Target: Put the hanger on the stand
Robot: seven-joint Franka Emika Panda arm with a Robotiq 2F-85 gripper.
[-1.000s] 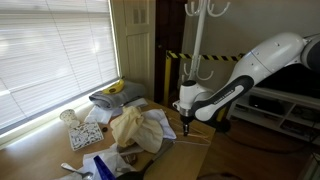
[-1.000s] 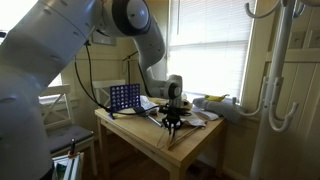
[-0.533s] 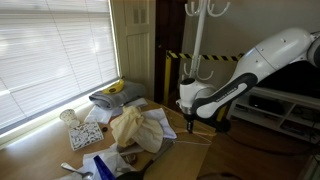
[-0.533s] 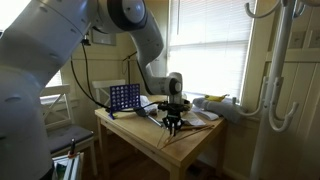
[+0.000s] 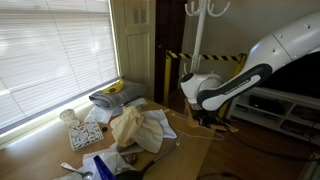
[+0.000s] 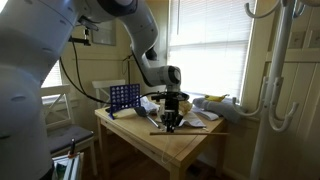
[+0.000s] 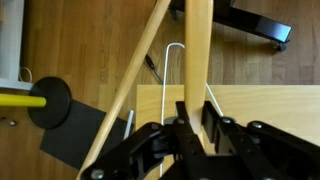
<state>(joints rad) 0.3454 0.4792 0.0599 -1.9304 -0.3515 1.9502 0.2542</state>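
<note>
The hanger point(image 6: 205, 133) is level and low, under the stand's hooks point(image 5: 207, 9). Next, my gripper will shift a few centimetres ahead and to my left, dipping slightly and keeping the hanger low.
My gripper point(image 7: 195, 122) is shut on the hanger point(image 7: 197, 45), a thin light-brown wooden hanger with a metal wire hook point(image 7: 175, 60). In both exterior views the gripper point(image 5: 203, 118) point(image 6: 172, 120) holds the hanger point(image 5: 218, 128) point(image 6: 200, 132) roughly level, just above the wooden table point(image 6: 185, 152) near its edge. The stand, a tall white pole point(image 5: 197, 40) with curved white hook arms point(image 5: 208, 8), rises behind the arm. It also shows at the right edge of an exterior view point(image 6: 283, 80), apart from the hanger.
Crumpled cloths point(image 5: 130, 128), a banana point(image 5: 117, 88) and small items lie on the table. A blue grid rack point(image 6: 123, 97) stands at its back. A yellow post point(image 5: 167, 72) with black-yellow tape point(image 5: 210, 57) stands by the stand; its black base point(image 7: 50, 102) lies on the floor.
The gripper has risen a little with the hanger in it. The hanger has come off the table and swung from slanting down to roughly level.
</note>
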